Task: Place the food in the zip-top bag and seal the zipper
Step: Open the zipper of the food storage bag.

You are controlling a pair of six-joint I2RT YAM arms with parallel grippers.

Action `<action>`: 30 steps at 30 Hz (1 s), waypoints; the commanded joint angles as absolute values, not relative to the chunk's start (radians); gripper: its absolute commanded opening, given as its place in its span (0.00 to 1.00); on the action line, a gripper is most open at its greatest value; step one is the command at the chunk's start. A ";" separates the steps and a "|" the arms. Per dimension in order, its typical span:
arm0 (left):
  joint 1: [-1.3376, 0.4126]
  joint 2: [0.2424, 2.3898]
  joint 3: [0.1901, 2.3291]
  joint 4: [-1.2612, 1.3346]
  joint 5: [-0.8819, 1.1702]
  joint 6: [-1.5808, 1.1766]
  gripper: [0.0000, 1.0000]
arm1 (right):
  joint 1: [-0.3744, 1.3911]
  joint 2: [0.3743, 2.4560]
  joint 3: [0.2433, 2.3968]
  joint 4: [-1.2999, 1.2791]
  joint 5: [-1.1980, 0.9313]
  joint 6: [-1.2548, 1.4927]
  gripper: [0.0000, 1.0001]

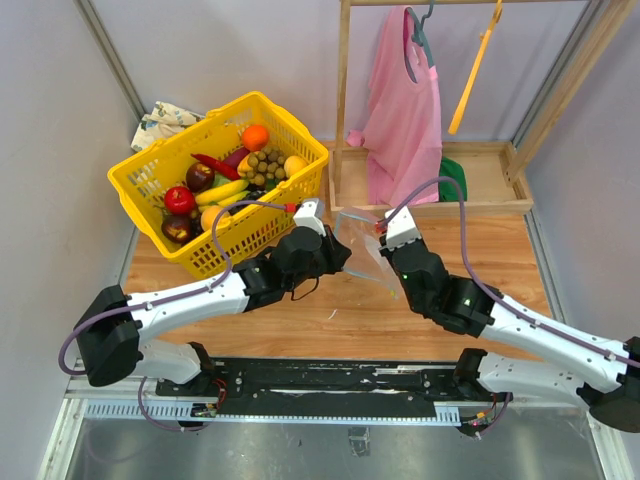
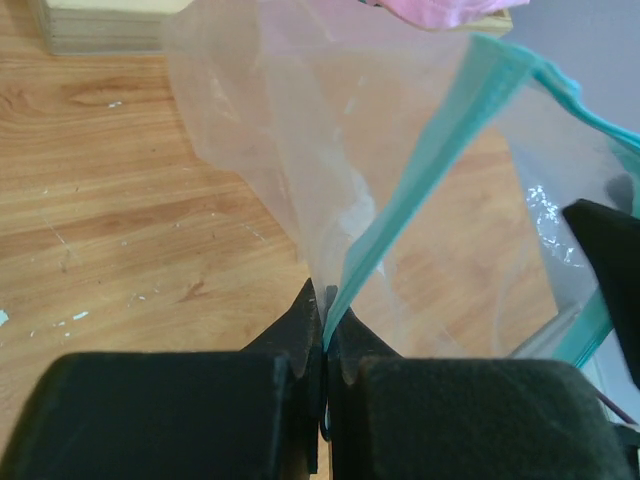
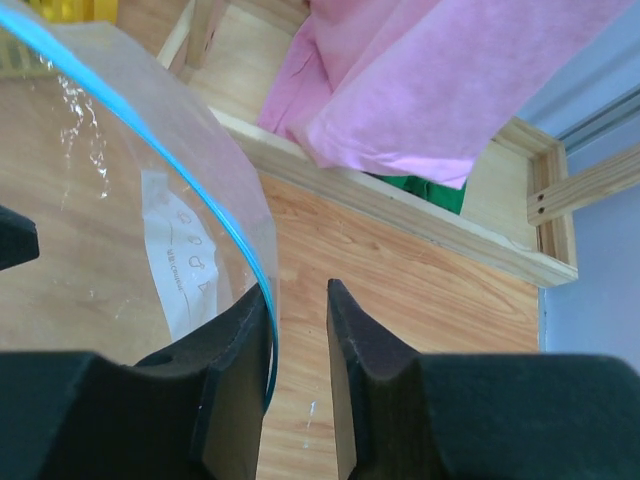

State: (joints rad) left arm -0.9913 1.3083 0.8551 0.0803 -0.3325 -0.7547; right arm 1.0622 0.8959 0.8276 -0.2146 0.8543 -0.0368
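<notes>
The zipper edge (image 3: 238, 238) lies loose inside my open right gripper. I should first pinch it with my right gripper, and then my left gripper should open and take the red chili (image 1: 214, 165).
The clear zip-top bag (image 1: 362, 252) hangs above the wooden table between my two grippers. My left gripper (image 1: 343, 258) is shut on its blue-green zipper strip (image 2: 430, 170); in the left wrist view (image 2: 322, 296) the strip runs straight into the closed jaws. My right gripper (image 1: 382, 236) is open (image 3: 298, 290); the bag's zipper edge (image 3: 190, 180) lies against the inside of its left finger, unpinched. The bag's white label (image 3: 180, 262) shows there. The food, with an orange (image 1: 255, 136), a red chili (image 1: 213, 163) and grapes (image 1: 266, 163), lies in the yellow basket (image 1: 250, 235).
A wooden rack (image 1: 490, 175) at the back right holds a hanging pink cloth (image 1: 405, 110), a yellow hanger (image 1: 475, 65) and something green (image 1: 452, 178). A crumpled cloth (image 1: 160, 120) lies behind the basket. Grey walls close in both sides.
</notes>
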 commanded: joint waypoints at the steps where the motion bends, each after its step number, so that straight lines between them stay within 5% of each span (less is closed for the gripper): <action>1: -0.987 1.315 0.865 0.081 -0.307 -0.731 0.00 | 1.075 0.940 0.827 -0.266 0.835 0.002 0.30; 6: -0.984 1.309 0.848 0.086 -0.332 -0.737 0.00 | 1.075 0.944 0.852 -0.345 0.842 0.028 0.28; 11: -0.974 1.308 0.854 0.046 -0.367 -0.714 0.00 | 1.074 0.923 0.884 -0.410 0.932 0.010 0.01; 18: -0.969 1.321 0.863 -0.015 -0.414 -0.680 0.00 | 1.074 0.852 0.894 -0.416 1.091 -0.008 0.01; 24: -0.969 1.317 0.845 0.077 -0.337 -0.655 0.01 | 1.072 0.841 0.850 -0.328 0.954 -0.062 0.01; 30: -0.969 1.313 0.848 0.162 -0.249 -0.623 0.24 | 1.069 0.903 0.863 -0.327 0.939 -0.066 0.01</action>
